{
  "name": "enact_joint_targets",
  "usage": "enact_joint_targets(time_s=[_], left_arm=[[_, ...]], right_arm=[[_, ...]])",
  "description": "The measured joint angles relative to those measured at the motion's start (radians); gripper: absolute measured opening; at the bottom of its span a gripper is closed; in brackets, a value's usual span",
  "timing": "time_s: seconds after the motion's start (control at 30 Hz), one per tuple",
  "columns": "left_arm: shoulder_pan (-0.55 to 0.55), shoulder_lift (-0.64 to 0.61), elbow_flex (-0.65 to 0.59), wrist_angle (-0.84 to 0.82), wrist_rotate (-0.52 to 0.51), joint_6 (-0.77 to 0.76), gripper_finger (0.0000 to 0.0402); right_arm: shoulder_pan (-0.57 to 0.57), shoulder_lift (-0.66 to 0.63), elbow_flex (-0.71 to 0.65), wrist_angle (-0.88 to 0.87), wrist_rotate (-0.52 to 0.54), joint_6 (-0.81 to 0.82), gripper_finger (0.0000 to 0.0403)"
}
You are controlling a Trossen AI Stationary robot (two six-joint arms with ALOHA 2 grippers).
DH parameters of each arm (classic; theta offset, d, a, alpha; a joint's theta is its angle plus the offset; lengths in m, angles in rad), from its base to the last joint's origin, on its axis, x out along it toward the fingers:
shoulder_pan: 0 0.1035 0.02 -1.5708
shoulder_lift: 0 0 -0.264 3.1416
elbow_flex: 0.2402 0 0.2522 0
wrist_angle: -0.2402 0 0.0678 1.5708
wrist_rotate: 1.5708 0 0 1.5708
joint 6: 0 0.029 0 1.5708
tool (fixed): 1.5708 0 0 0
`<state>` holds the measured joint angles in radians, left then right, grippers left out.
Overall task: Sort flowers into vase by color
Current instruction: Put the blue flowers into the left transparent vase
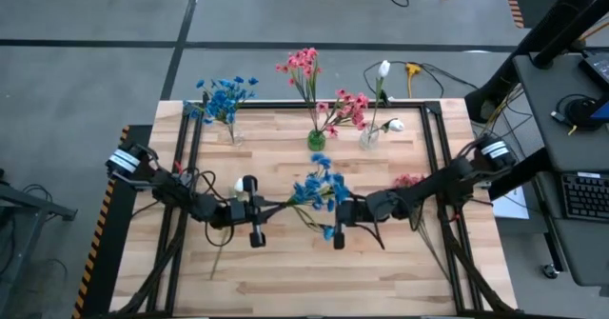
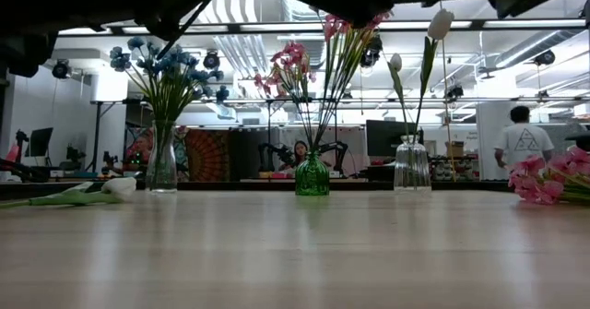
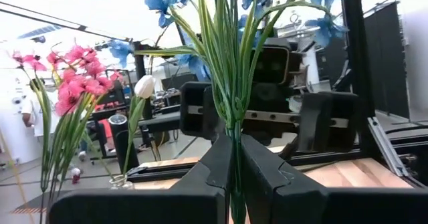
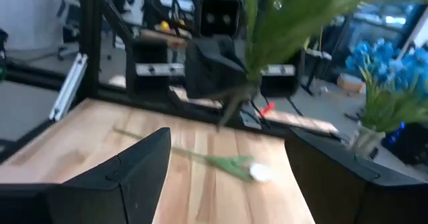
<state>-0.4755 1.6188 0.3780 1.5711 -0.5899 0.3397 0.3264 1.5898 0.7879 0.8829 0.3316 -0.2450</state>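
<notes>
I should hold the flower with my right gripper while my left gripper, which is low on the blue flower's stems, moves up under its blue heads.
My left gripper is shut on a blue flower with green stems over the middle of the table; the flower also shows in the left wrist view. My right gripper is open, facing it. Its fingers stand wide apart just short of the blue heads and green leaves, touching nothing that I can see. At the far edge, blue flowers stand in a clear vase, pink ones in a green vase, and white ones in a clear vase. My left gripper pinches the blue flower's bunched green stems between its two fingers, below where they fan out. The fingers come level from the table's left. The stems run on past the fingertips toward the right gripper, and the flower is lifted clear of the table.
A white tulip lies on the table under my left gripper; it also shows in the right wrist view. A pink flower lies at the right, under my right arm. A black frame borders the table. People stand in the room behind.
</notes>
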Motion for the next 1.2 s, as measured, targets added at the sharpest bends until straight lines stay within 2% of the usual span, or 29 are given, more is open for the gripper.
enact_joint_targets(time_s=[0.37,0.43,0.57,0.77,0.97,1.2], left_arm=[[0.011,0.000,0.000,-0.017,-0.004,-0.005,0.0004],[0.014,0.000,0.001,-0.037,-0.004,-0.008,0.0004],[0.020,0.000,0.009,-0.044,-0.003,-0.010,0.0004],[0.021,0.001,0.019,-0.063,-0.003,-0.007,0.0004],[0.021,0.001,0.019,-0.071,-0.005,-0.008,0.0008],[0.021,0.001,0.019,-0.071,-0.082,-0.028,0.0027]], right_arm=[[-0.018,0.058,0.016,0.221,-0.002,-0.008,0.0271],[-0.039,0.059,0.036,0.225,-0.012,0.031,0.0269],[-0.080,0.079,0.075,0.226,-0.120,0.112,0.0262],[-0.102,0.131,0.114,0.220,-0.127,0.162,0.0243],[-0.099,0.147,0.133,0.223,-0.129,0.143,0.0195],[-0.100,0.146,0.134,0.222,-0.122,0.130,0.0104]])
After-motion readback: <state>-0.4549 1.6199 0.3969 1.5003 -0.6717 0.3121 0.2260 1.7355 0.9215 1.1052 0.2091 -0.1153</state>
